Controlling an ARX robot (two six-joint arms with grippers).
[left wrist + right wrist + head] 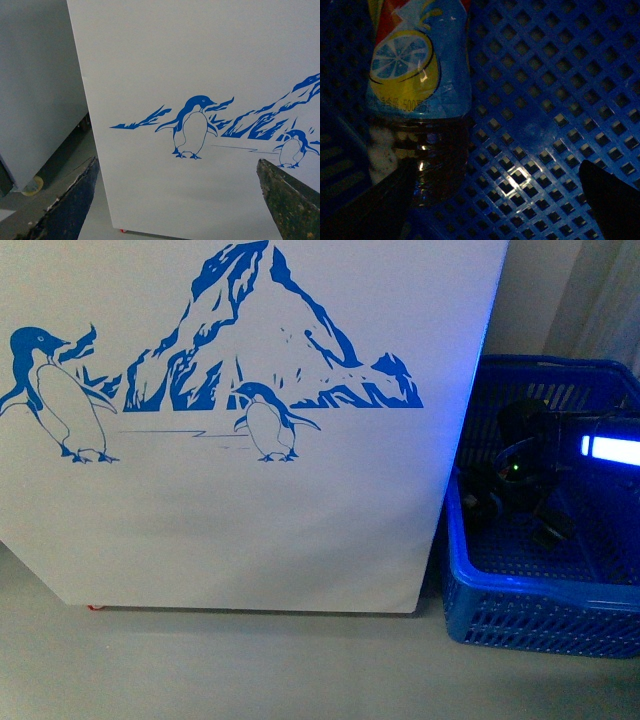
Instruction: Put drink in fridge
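The drink [419,110] will show brown tea inside when the robot lifts it, because the see-through lower part [432,155] looks dark under the lemon label.
The fridge [250,540] shows only its white side with the blue penguin-and-mountain print; its lid and wire basket are out of view. It also fills the left wrist view [200,50]. The drink [420,75], a plastic bottle with a blue lemon label, a bit of red above it and contents that look dark, lies in a blue basket [545,100]. My right gripper [502,210] is open over the basket floor, with the bottle's lower part beside one finger [385,205]. My left gripper [177,210] is open and empty, facing the fridge's side.
The blue perforated basket [530,620] stands on the floor right of the fridge, with my right arm [525,455] reaching into it. A plain grey cabinet on casters [35,100] stands beside the fridge. Grey floor [250,670] runs in front.
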